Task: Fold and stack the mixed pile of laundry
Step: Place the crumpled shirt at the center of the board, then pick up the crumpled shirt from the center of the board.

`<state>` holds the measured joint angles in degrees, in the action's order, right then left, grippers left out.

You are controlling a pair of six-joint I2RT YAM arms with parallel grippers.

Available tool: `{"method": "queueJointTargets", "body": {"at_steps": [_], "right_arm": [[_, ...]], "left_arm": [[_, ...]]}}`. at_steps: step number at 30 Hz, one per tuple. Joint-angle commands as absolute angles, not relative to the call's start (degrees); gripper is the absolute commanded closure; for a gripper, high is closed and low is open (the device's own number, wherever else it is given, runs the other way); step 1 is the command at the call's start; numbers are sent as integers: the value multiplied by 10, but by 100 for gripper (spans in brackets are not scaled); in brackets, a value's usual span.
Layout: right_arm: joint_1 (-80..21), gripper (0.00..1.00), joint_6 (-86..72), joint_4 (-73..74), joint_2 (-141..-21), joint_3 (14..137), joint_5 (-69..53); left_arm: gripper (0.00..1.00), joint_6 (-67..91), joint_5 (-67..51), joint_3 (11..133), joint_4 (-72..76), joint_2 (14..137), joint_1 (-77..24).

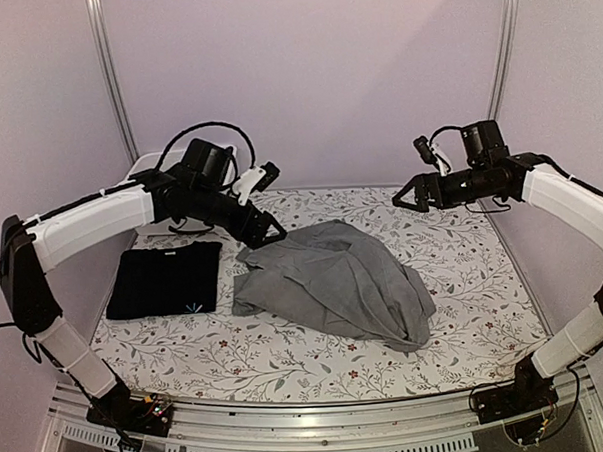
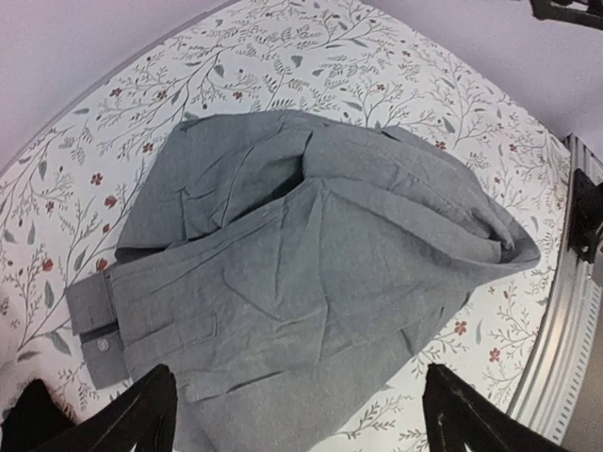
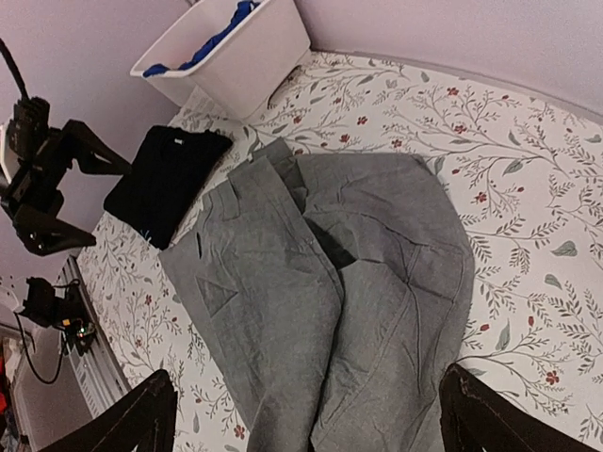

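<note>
The grey shirt (image 1: 334, 283) is lying in loose overlapping folds (image 1: 353, 250). It will fall open into a wide hanging sheet when I pick it up with both grippers.
A crumpled grey collared button shirt (image 1: 334, 285) lies in the middle of the table. It fills the left wrist view (image 2: 311, 264) and the right wrist view (image 3: 330, 282). A folded black T-shirt (image 1: 166, 280) with a small light mark lies flat to its left, also in the right wrist view (image 3: 165, 179). A bright blue garment (image 3: 221, 33) sits in the white bin (image 3: 236, 66). My left gripper (image 1: 270, 200) hovers open and empty above the shirt's far left edge. My right gripper (image 1: 412, 173) hovers open and empty above its far right.
The white bin stands at the back left corner, mostly hidden behind my left arm in the top view (image 1: 144, 171). The floral table cover (image 1: 465, 299) ends at a metal rail (image 1: 320, 430) along the near edge. Pale walls close in the back and sides.
</note>
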<state>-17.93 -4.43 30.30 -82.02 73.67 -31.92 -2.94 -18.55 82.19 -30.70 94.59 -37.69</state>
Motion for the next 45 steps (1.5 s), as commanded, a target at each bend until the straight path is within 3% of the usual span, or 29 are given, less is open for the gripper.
{"method": "queueJointTargets", "body": {"at_steps": [1, 5, 13, 16, 21, 25, 27, 29, 30, 39, 45], "right_arm": [[-244, 6, 21, 402, -865, 744, -314], [-284, 7, 5, 419, -913, 721, -309], [-329, 9, -52, 380, -943, 686, -340], [-359, 8, -51, 381, -935, 682, -303], [-383, 6, -65, 380, -928, 674, -267], [-383, 4, -74, 376, -913, 671, -252], [-383, 3, -76, 377, -904, 668, -248], [-383, 3, -76, 376, -895, 661, -249], [-383, 2, -76, 375, -891, 657, -247], [-382, 1, -89, 361, -842, 644, -213], [-382, 1, -92, 327, -802, 620, -232]], "left_arm": [[10, -15, -168, 715, -294, 913, -361], [9, 15, -122, 675, -269, 931, -343], [10, 120, -108, 736, -234, 1027, -288], [16, 149, -144, 751, -227, 1059, -269], [38, 191, -254, 760, -196, 1103, -238], [48, 181, -268, 775, -226, 1132, -237], [66, 176, -280, 773, -229, 1124, -237], [93, 174, -296, 770, -229, 1107, -237], [100, 171, -301, 771, -235, 1095, -238], [100, 124, -379, 868, -242, 965, -282], [100, 182, -378, 1018, -185, 1056, -311]]}}
